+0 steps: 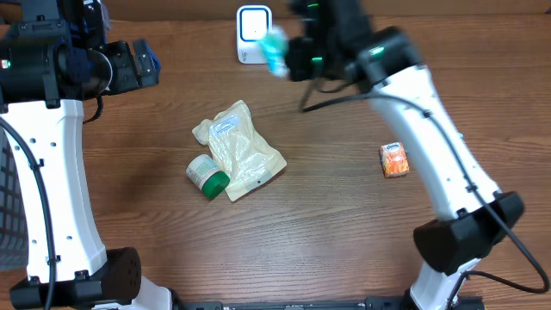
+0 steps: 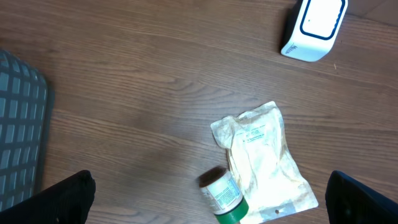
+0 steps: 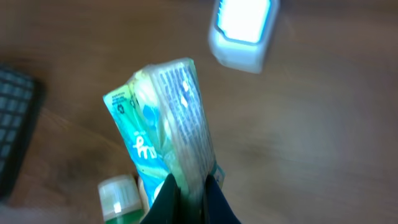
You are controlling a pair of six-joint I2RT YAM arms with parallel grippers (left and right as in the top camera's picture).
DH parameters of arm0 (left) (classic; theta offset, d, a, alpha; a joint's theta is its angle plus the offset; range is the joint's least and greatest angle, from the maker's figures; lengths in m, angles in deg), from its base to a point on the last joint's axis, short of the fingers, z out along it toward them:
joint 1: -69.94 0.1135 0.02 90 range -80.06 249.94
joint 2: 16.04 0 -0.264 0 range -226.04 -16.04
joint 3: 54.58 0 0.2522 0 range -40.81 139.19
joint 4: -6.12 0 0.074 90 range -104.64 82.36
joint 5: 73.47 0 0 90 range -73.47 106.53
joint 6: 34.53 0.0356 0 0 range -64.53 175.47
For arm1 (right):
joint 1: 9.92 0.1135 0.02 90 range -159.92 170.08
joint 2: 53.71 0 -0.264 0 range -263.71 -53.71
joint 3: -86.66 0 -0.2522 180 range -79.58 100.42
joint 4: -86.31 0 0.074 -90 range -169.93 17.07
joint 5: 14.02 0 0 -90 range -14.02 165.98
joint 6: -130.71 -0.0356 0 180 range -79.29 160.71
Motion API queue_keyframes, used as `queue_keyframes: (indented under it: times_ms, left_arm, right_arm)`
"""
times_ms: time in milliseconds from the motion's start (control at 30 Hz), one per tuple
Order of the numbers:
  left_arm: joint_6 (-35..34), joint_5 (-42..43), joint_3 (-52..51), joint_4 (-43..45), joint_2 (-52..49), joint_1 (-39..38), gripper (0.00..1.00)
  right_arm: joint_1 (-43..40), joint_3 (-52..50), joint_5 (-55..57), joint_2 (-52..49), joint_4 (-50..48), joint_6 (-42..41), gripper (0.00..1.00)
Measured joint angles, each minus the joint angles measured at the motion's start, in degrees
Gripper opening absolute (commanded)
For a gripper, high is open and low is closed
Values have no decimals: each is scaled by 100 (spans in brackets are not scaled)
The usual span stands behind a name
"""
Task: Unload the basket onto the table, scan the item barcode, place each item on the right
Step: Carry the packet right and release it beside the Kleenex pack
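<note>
The wood [image 1: 369,157] beside the orange box is clear, so my right gripper should lower the teal and white packet [image 1: 275,52] next and let it go there.
My right gripper [image 1: 294,57] is shut on a teal and white packet [image 1: 275,47], held in the air just right of the white barcode scanner [image 1: 254,33] at the table's far edge. In the right wrist view the packet [image 3: 165,118] stands up from between my fingers [image 3: 188,193], its printed side edge toward the camera, with the scanner [image 3: 242,31] and its lit window beyond it. My left gripper [image 1: 142,65] hovers over the far left of the table, its jaws wide apart [image 2: 211,199] and holding nothing.
A cream pouch [image 1: 241,151] lies mid-table, with a white bottle with a green cap [image 1: 207,175] against its left side. A small orange box [image 1: 393,159] sits to the right. A grey gridded basket [image 1: 9,207] is at the left edge.
</note>
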Motion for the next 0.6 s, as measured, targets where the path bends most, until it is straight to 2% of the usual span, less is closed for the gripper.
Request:
queue_keyframes:
  times_ms: [67,233,533,600]
  left_arm:
    - [0,0,0,2,0,0,100]
    - [0,2,0,0,0,0,100]
    - [0,2,0,0,0,0,100]
    - [0,0,0,2,0,0,100]
  right_arm:
    - [-444,-55,-142,-70,686,-164,4]
    - [-957,-632,11,-146,1102,-326,4]
    - [-1443,-2870,1167,-212,529,-839,4]
    - [-1493,-3265,1394,-247,374,-957,23]
